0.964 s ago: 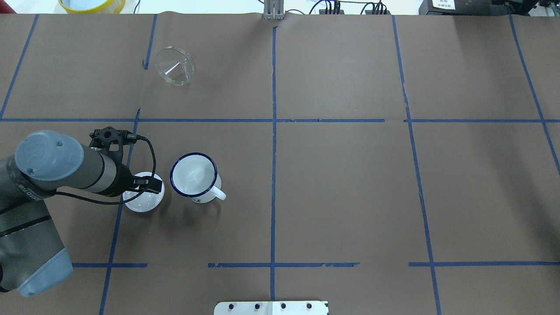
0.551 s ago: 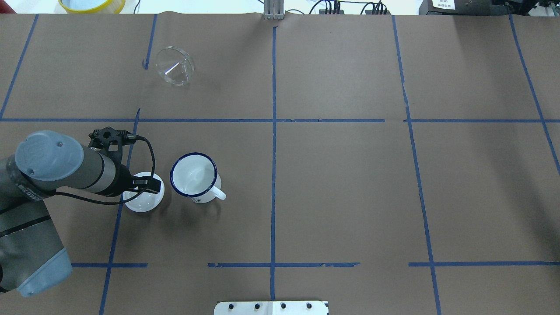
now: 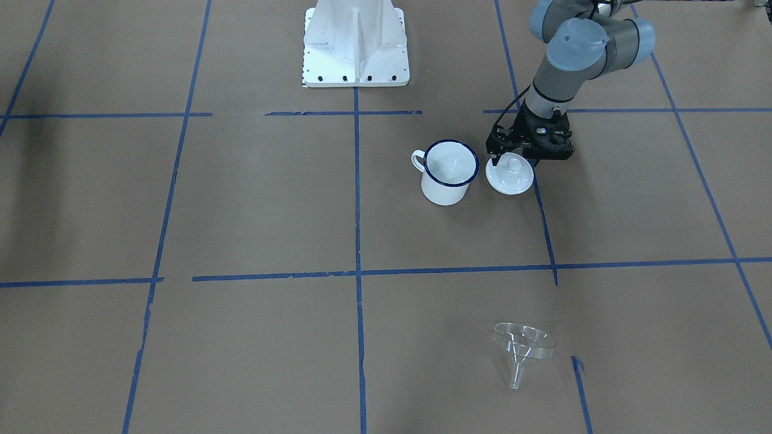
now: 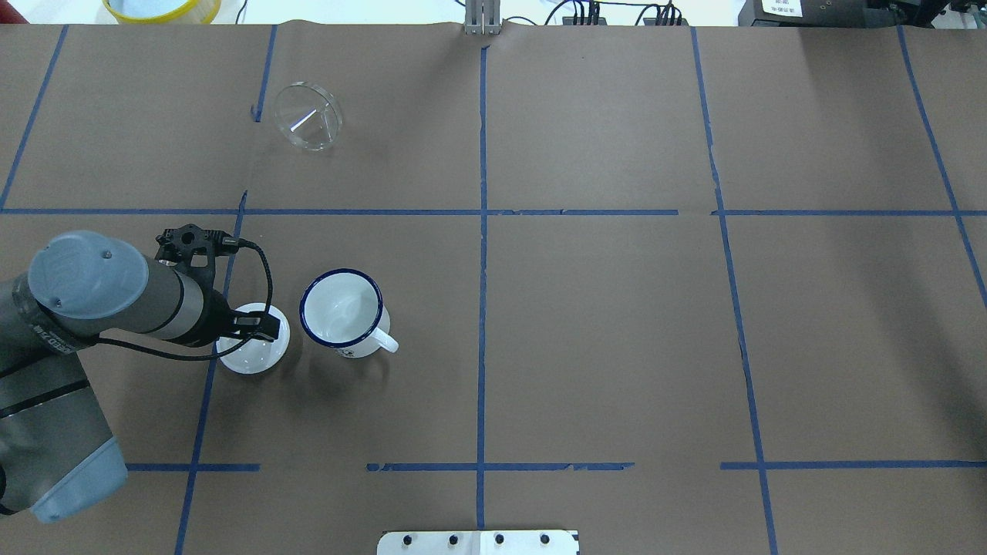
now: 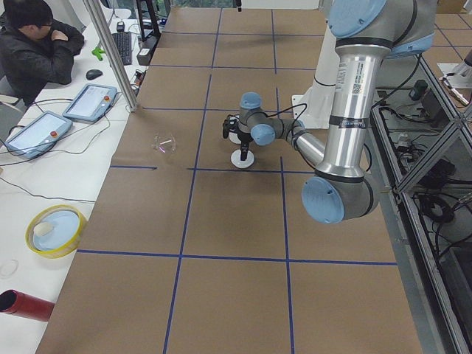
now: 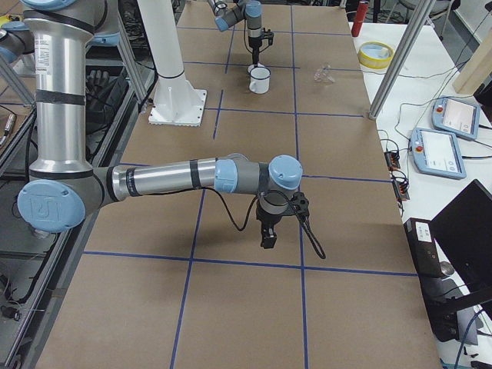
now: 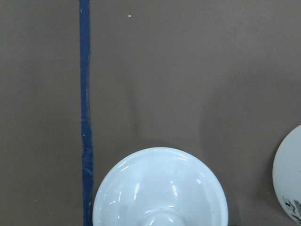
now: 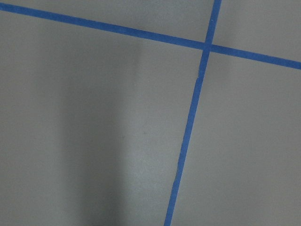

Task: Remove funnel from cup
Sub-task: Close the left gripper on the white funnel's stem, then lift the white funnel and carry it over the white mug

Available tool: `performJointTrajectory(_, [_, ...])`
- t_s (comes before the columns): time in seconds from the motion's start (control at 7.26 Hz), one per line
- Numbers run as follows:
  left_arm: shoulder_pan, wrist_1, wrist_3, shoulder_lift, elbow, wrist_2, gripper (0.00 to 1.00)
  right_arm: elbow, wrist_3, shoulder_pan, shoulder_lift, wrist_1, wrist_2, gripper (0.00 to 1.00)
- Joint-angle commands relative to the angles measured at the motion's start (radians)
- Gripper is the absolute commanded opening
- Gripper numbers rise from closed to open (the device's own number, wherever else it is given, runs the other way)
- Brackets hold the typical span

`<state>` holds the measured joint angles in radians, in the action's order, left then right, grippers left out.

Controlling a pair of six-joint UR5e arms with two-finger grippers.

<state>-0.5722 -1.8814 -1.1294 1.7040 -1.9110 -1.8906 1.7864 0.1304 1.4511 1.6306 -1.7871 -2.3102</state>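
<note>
The white lid (image 3: 510,176) looks slightly narrower than the cup's dark blue rim (image 3: 450,185), so the lid will nest inside the cup's rim when I lower it.
The clear funnel (image 3: 523,345) lies on its side on the brown table, far from the cup, spout flat on the paper; it also shows in the overhead view (image 4: 308,116). The cup (image 3: 449,173), a white mug with a dark blue rim, stands upright with nothing in it (image 4: 341,310). My left gripper (image 3: 512,158) hangs open right over a round white knobbed lid (image 3: 509,176) beside the cup, jaws either side of the knob, holding nothing. My right gripper (image 6: 267,238) hovers well above bare table far away; I cannot tell whether it is open or shut.
The lid (image 7: 160,188) fills the bottom of the left wrist view, with the cup's edge (image 7: 289,181) at the right. The white robot base (image 3: 356,42) stands behind the cup. A yellow bowl (image 4: 162,8) and an operator (image 5: 33,44) are past the table's far edge.
My left arm and gripper have shifted very slightly over the lid. The funnel, cup and lid have not moved.
</note>
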Motion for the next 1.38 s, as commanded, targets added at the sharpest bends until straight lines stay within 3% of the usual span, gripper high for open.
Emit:
performJointTrajectory(0.0, [-0.001, 0.002, -0.001, 0.0, -0.002, 0.001, 0.44, 0.001, 0.0, 0.0, 0.0, 0.0, 0.0, 1.0])
performJointTrajectory(0.14, [-0.005, 0.004, -0.001, -0.001, -0.005, 0.001, 0.29, 0.001, 0.0, 0.0, 0.0, 0.0, 0.0, 1.0])
performJointTrajectory(0.41, [-0.014, 0.01, -0.001, -0.003, -0.013, 0.001, 0.27, -0.001, 0.0, 0.0, 0.0, 0.0, 0.0, 1.0])
performJointTrajectory(0.69, [-0.032, 0.013, -0.001, -0.004, -0.026, 0.001, 0.0, 0.001, 0.0, 0.0, 0.0, 0.0, 0.0, 1.0])
performJointTrajectory(0.96, [-0.089, 0.104, 0.0, -0.029, -0.148, -0.002, 0.0, 0.001, 0.0, 0.0, 0.0, 0.0, 0.0, 1.0])
performJointTrajectory(1.24, [-0.101, 0.278, -0.003, 0.024, -0.262, -0.005, 0.0, 0.001, 0.0, 0.0, -0.002, 0.0, 0.0, 1.0])
